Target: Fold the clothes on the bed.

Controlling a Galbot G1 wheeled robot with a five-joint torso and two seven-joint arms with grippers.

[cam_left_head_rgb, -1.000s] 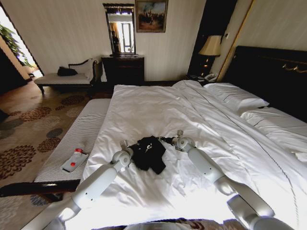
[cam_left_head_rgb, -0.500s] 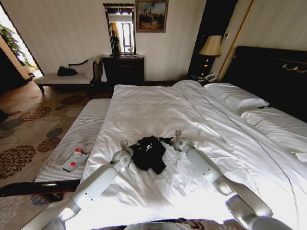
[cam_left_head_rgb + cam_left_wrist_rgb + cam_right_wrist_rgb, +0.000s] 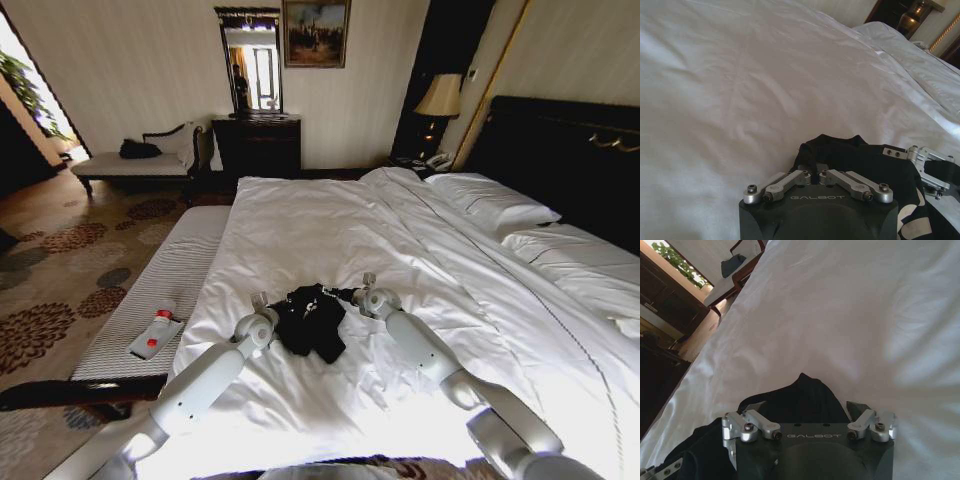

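My two grippers will let the black T-shirt (image 3: 309,316) fall open and hang wide when they both lift it, because the heap's lower flaps (image 3: 326,348) lie loose.
The clothes (image 3: 312,322), a black T-shirt with white lettering, lie bunched in a heap on the white bed (image 3: 330,215) near its foot. My left gripper (image 3: 262,304) sits at the heap's left edge. In the left wrist view my left gripper (image 3: 816,173) has its linkage drawn together, shut on a fold of the black fabric (image 3: 840,155). My right gripper (image 3: 358,289) is at the heap's right edge. In the right wrist view the right gripper (image 3: 802,407) stands open, its fingers wide apart either side of a hump of the shirt (image 3: 800,392).
A grey striped bench (image 3: 175,270) runs along the bed's left side with a red-and-white packet (image 3: 155,336) on it. Pillows (image 3: 490,200) and a dark headboard (image 3: 570,150) are at the far right. A dresser (image 3: 256,145) and a chaise (image 3: 140,162) stand by the far wall.
My right arm has edged a little left, bringing its gripper closer against the shirt. The left arm and the heap have barely moved.
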